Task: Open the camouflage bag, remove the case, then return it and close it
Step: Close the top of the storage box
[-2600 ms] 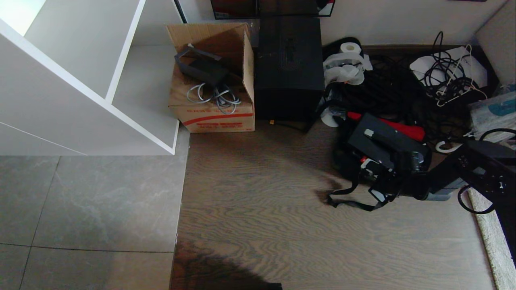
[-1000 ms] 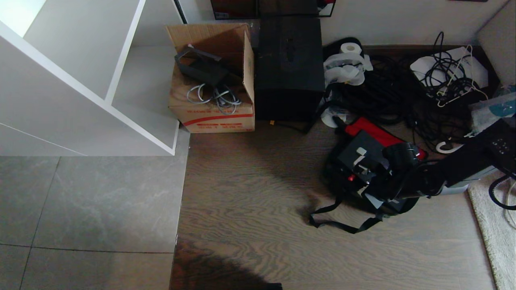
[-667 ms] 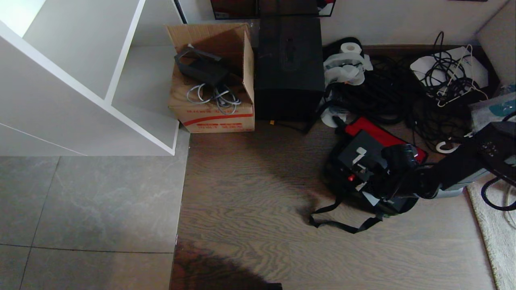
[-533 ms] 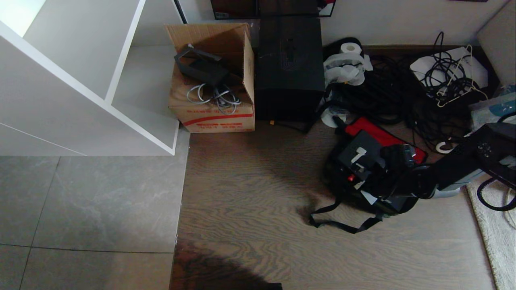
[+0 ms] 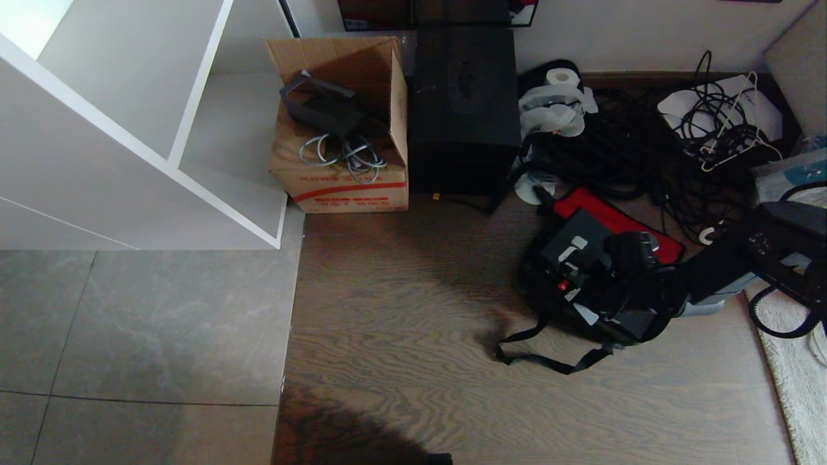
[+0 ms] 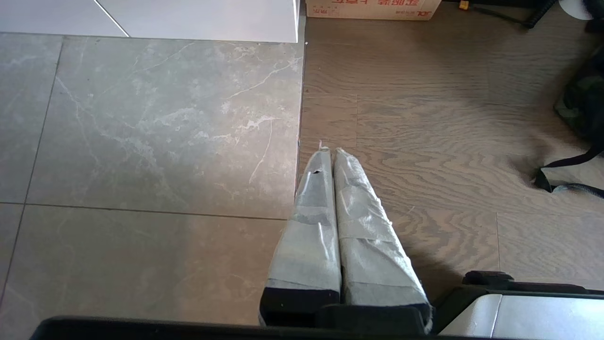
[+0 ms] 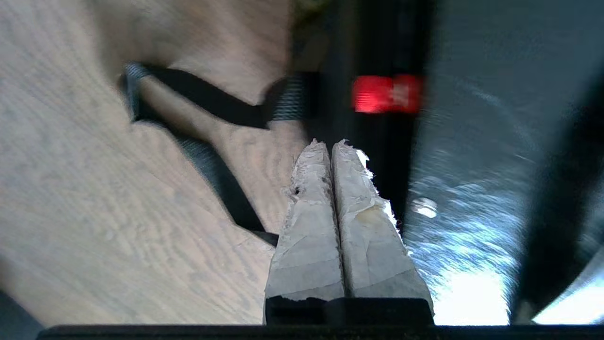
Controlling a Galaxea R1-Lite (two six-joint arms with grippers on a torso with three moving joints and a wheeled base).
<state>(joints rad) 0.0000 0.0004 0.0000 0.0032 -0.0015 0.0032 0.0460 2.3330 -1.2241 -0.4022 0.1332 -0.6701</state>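
The bag's front rim (image 7: 344, 122) is below my right gripper, which is closed and empty, so I should open the gripper, lower its fingers on both sides of the bag's front rim, grip and lift.
The camouflage bag (image 5: 537, 292) lies open on the wood floor at the right, its red lining (image 5: 614, 221) folded back and its black strap (image 5: 549, 363) trailing in front. The black case (image 5: 577, 240) sits in the opening, its handle and red latch (image 5: 563, 284) showing. My right gripper (image 5: 585, 314) is shut and empty, low against the case's front edge. In the right wrist view the fingers (image 7: 330, 141) lie beside the case (image 7: 472, 189), just short of its latch (image 7: 387, 93). My left gripper (image 6: 334, 150) hangs shut over the seam between tile and wood, far from the bag (image 6: 581, 101).
A cardboard box (image 5: 339, 165) and a tall black box (image 5: 462, 110) stand against the back wall. Tangled cables (image 5: 646, 158) and paper rolls (image 5: 557, 98) lie behind the bag. A white shelf unit (image 5: 129, 129) is at the left, a pale rug (image 5: 785, 387) at the right.
Since the earliest frame the case has sunk lower into the bag, and bag and strap have slid left. Over the last second my right wrist crept slightly left.
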